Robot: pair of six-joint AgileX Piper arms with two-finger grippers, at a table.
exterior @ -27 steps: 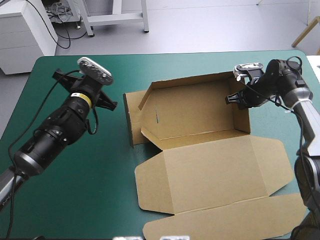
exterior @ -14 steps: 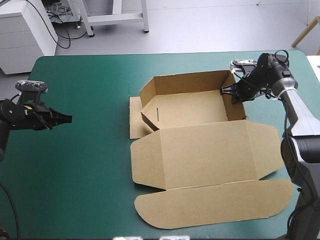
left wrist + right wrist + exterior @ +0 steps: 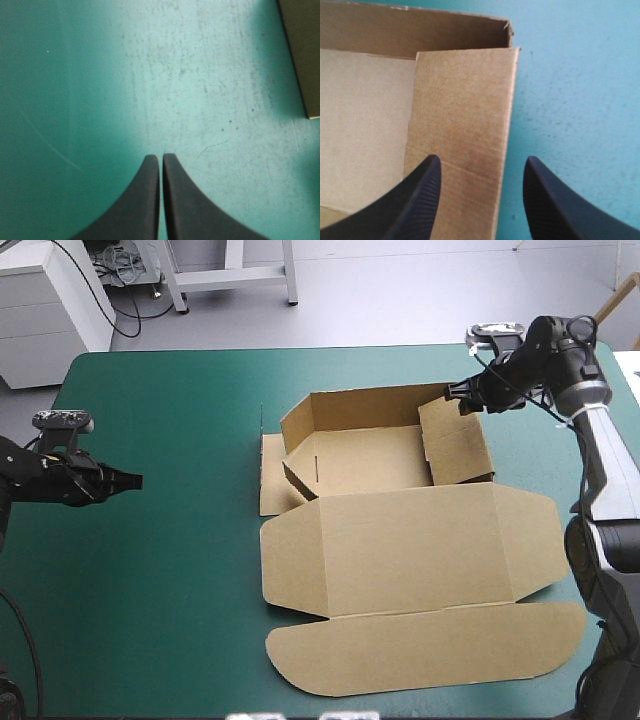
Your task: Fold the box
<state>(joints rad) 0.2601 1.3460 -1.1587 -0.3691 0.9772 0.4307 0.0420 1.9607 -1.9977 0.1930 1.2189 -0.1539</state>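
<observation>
The lid is joined to the tray along a crease (image 3: 405, 490), so I expect the whole box (image 3: 375, 455) to slide, its lid trailing flat, when I pull the box's side.
The brown box (image 3: 365, 455) stands mid-table as an open tray, its far and left walls raised. Its wide lid (image 3: 400, 560) lies flat toward the table's front, ending in a long tuck flap (image 3: 420, 650). The right end flap (image 3: 455, 440) leans inward over the tray floor, and it also shows in the right wrist view as flap (image 3: 462, 110). My right gripper (image 3: 457, 395) hovers open at the tray's far right corner, and this gripper (image 3: 481, 167) straddles the flap's outer edge without touching it. My left gripper (image 3: 135, 480) is shut over bare cover far left of the box. Its fingers (image 3: 161, 159) meet in a point.
A small brown flap (image 3: 268, 475) lies flat on the teal-green cover (image 3: 180, 570) outside the tray's left wall; its corner (image 3: 302, 50) shows ahead of the left gripper. The table's right edge runs close beside the right arm.
Earlier the left arm drew back from the box to the table's left side. The right gripper rose out of the tray to its far right corner, and the right end flap now leans inward.
</observation>
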